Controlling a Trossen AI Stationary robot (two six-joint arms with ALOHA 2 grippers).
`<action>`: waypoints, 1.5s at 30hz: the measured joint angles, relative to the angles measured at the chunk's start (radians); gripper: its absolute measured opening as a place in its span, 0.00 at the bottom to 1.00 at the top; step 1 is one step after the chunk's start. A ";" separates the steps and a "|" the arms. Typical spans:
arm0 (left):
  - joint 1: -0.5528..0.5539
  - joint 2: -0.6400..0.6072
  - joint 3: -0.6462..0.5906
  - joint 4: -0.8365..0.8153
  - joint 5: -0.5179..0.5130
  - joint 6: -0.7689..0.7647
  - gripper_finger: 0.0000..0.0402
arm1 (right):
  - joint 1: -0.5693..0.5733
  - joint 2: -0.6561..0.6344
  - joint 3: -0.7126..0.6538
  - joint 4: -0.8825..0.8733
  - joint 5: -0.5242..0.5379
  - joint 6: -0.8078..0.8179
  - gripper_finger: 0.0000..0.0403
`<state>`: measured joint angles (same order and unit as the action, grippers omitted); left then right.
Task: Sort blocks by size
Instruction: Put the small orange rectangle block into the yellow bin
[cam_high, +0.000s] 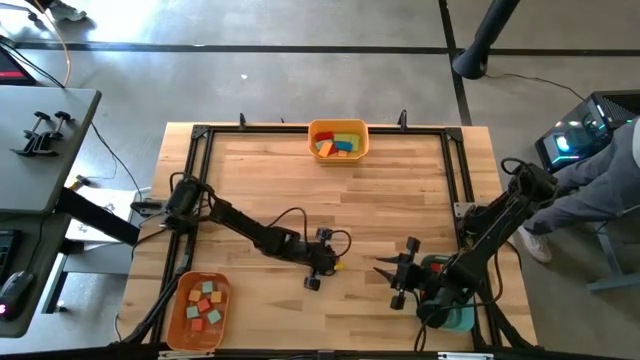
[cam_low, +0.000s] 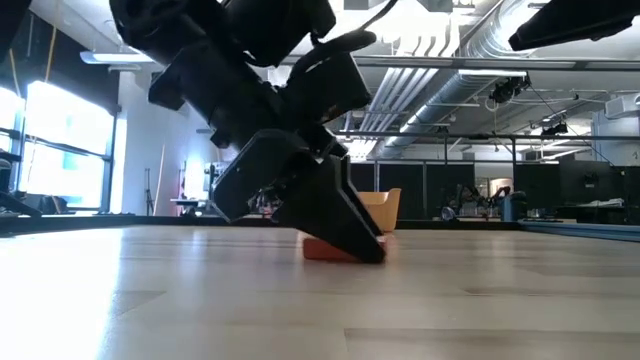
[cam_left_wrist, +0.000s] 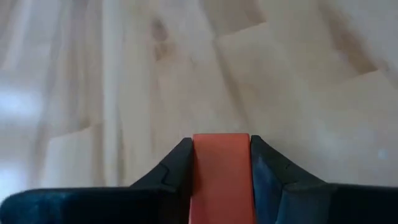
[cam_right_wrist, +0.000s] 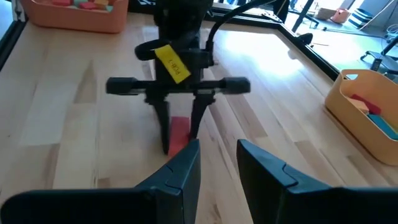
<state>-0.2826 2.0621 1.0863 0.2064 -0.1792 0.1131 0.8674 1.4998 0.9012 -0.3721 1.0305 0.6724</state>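
Observation:
The red block (cam_right_wrist: 179, 132) is long like the blocks in the yellow bin (cam_high: 338, 142). My left gripper should go on taking it there until it is inside, before it lets go.
My left gripper (cam_high: 328, 262) is near the table's middle and is shut on a red block (cam_left_wrist: 221, 174). The block also shows in the right wrist view (cam_right_wrist: 179, 134) and in the low view (cam_low: 328, 248), where it is down at the table top. My right gripper (cam_high: 383, 268) is open and empty (cam_right_wrist: 217, 163). It is a short way to the right of the left gripper and points at it. Other blocks lie in the yellow bin (cam_high: 338, 140) and the orange bin (cam_high: 200, 308). My left gripper pinches the red block by its two long sides (cam_left_wrist: 198, 180) between its two fingers. The fingers slant down from above and from the table's left. The block's underside (cam_low: 322, 254) is on the table or just over it; I cannot tell which.
The yellow bin stands at the middle of the far edge, and the orange bin at the near left corner. A teal bin (cam_high: 458, 318) sits under my right arm at the near right. A person (cam_high: 600, 185) is just beyond the table's right edge. Bare wood lies between the bins.

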 joint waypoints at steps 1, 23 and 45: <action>0.004 -0.004 -0.001 -0.008 -0.010 -0.001 0.21 | -0.001 0.000 0.000 0.000 0.000 0.000 0.25; 0.653 -0.021 0.592 -0.602 -0.009 0.073 0.21 | -0.038 0.001 0.000 -0.004 0.008 -0.024 0.25; 0.847 0.159 0.626 -0.621 0.078 0.099 0.36 | -0.043 0.001 0.000 -0.032 0.006 -0.019 0.25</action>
<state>0.5648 2.2208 1.7126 -0.4143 -0.1014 0.2119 0.8242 1.5009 0.9009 -0.4038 1.0368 0.6533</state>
